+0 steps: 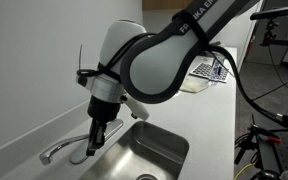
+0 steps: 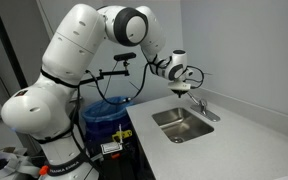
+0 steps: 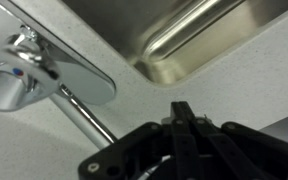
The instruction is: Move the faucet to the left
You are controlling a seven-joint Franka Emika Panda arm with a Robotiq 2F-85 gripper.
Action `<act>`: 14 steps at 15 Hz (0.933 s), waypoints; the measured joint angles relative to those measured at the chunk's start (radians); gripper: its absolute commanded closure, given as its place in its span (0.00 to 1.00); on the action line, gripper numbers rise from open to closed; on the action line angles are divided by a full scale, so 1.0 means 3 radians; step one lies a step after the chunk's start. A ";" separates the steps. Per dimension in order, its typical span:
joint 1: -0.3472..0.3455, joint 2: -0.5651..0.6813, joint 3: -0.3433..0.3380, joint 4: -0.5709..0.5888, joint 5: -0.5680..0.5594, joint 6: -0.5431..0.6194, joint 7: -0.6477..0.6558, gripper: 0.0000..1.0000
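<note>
The spout is already over the counter and clear of the sink, so my gripper should keep moving up and away from the faucet until its fingers have room to open.
The chrome faucet stands on the white counter behind the sink, its spout lying low along the sink's rim. It also shows in an exterior view and at the left of the wrist view, where a thin chrome part runs down toward my fingers. My gripper hangs just over the spout's end, by the sink's back edge. In the wrist view its fingers are pressed together with nothing between them. It also shows in an exterior view, right next to the faucet. I cannot tell whether it touches the faucet.
The steel sink is set into the white counter. A white wall rises behind the faucet. A patterned item lies at the counter's far end. A blue bin stands beside the robot's base.
</note>
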 measured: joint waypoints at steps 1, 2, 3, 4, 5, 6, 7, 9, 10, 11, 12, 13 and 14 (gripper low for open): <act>-0.0044 -0.0058 0.0039 -0.0077 0.0087 -0.0036 -0.0007 1.00; -0.0089 -0.0120 0.0079 -0.0162 0.0173 -0.0059 -0.0016 1.00; -0.0136 -0.0181 0.0119 -0.0250 0.0256 -0.0065 -0.0031 1.00; -0.0184 -0.0243 0.0159 -0.0343 0.0337 -0.0065 -0.0052 1.00; -0.0238 -0.0308 0.0202 -0.0437 0.0416 -0.0064 -0.0081 1.00; -0.0295 -0.0375 0.0247 -0.0533 0.0495 -0.0056 -0.0114 1.00; -0.0360 -0.0446 0.0297 -0.0635 0.0577 -0.0036 -0.0157 1.00; -0.0500 -0.0588 0.0395 -0.0843 0.0742 0.0074 -0.0251 1.00; -0.0574 -0.0659 0.0446 -0.0948 0.0827 0.0164 -0.0301 1.00; -0.0652 -0.0728 0.0499 -0.1054 0.0908 0.0282 -0.0350 1.00; -0.0738 -0.0793 0.0562 -0.1162 0.0986 0.0429 -0.0398 1.00; -0.0830 -0.0853 0.0636 -0.1269 0.1056 0.0586 -0.0437 1.00; -0.0932 -0.0907 0.0724 -0.1376 0.1113 0.0751 -0.0463 1.00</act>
